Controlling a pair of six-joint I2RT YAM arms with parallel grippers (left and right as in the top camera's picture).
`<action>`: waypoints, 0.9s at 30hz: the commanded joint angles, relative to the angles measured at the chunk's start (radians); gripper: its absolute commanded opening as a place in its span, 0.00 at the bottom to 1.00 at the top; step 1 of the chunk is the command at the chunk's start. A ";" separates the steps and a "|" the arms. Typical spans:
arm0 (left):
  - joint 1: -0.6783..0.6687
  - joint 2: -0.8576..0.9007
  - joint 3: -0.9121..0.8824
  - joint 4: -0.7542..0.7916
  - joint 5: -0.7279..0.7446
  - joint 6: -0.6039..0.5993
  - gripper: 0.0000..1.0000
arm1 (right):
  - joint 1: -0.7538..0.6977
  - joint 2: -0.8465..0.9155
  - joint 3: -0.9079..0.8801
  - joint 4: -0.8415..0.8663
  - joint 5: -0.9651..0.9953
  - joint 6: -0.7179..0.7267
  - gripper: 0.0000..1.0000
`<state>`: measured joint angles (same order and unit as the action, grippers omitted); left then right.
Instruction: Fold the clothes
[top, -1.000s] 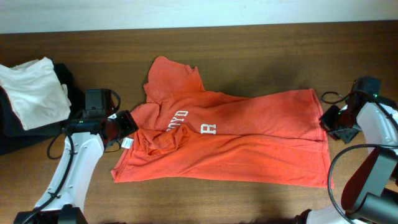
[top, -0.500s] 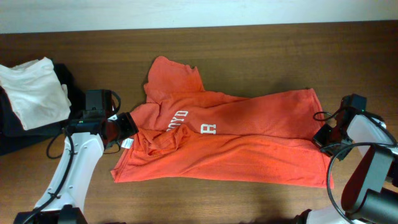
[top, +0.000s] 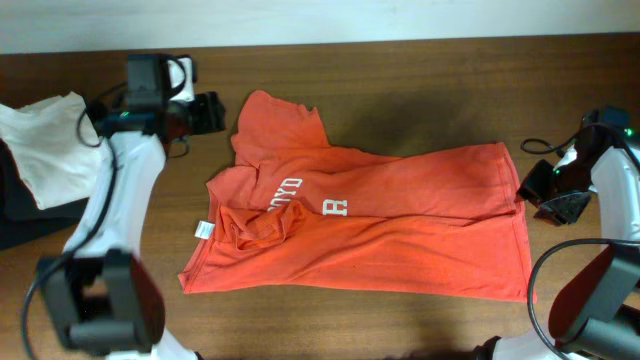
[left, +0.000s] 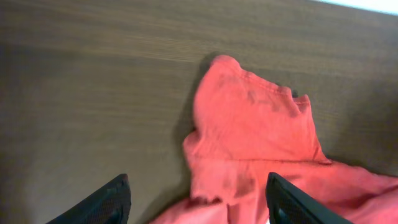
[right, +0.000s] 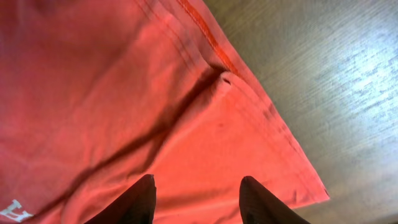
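Observation:
The sleeve is sticking out at the far side (top: 277, 122), a long way from my right gripper beside the middle of the hem. Next, my left gripper brings the sleeve back toward my base over the shirt (top: 262, 222).
The red-orange T-shirt (top: 370, 225) lies half folded lengthwise across the table, white lettering up, with its small white neck tag (top: 203, 230) at the left. One sleeve (top: 280, 125) sticks out at the back left; it also shows in the left wrist view (left: 255, 124). My left gripper (top: 212, 112) is open and empty, above the table just left of that sleeve (left: 198, 198). My right gripper (top: 535, 185) is open and empty at the shirt's hem on the right, beside the middle of the hem.
A plain white folded garment (top: 50, 145) lies on a black garment (top: 15, 205) at the far left edge. The brown wooden table (top: 420, 80) runs to a white wall at the back. Cables trail by the right arm (top: 600, 180).
My left gripper has moved from the collar near the neck tag up and back to beside the far sleeve. My right gripper has shifted slightly along the hem on the right.

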<state>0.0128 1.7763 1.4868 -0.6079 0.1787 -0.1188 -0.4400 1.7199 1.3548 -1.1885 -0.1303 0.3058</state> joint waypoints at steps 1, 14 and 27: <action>-0.045 0.247 0.166 0.003 0.054 0.042 0.69 | -0.005 -0.008 0.014 -0.017 -0.013 -0.036 0.48; -0.087 0.477 0.299 -0.012 0.140 0.041 0.01 | 0.106 -0.002 0.014 0.182 -0.016 -0.130 0.38; -0.086 0.387 0.322 -0.254 0.222 0.042 0.00 | 0.186 0.359 0.014 0.732 0.161 -0.035 0.64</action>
<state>-0.0792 2.1990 1.7920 -0.8581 0.3782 -0.0864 -0.2562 2.0357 1.3575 -0.4683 -0.0044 0.2592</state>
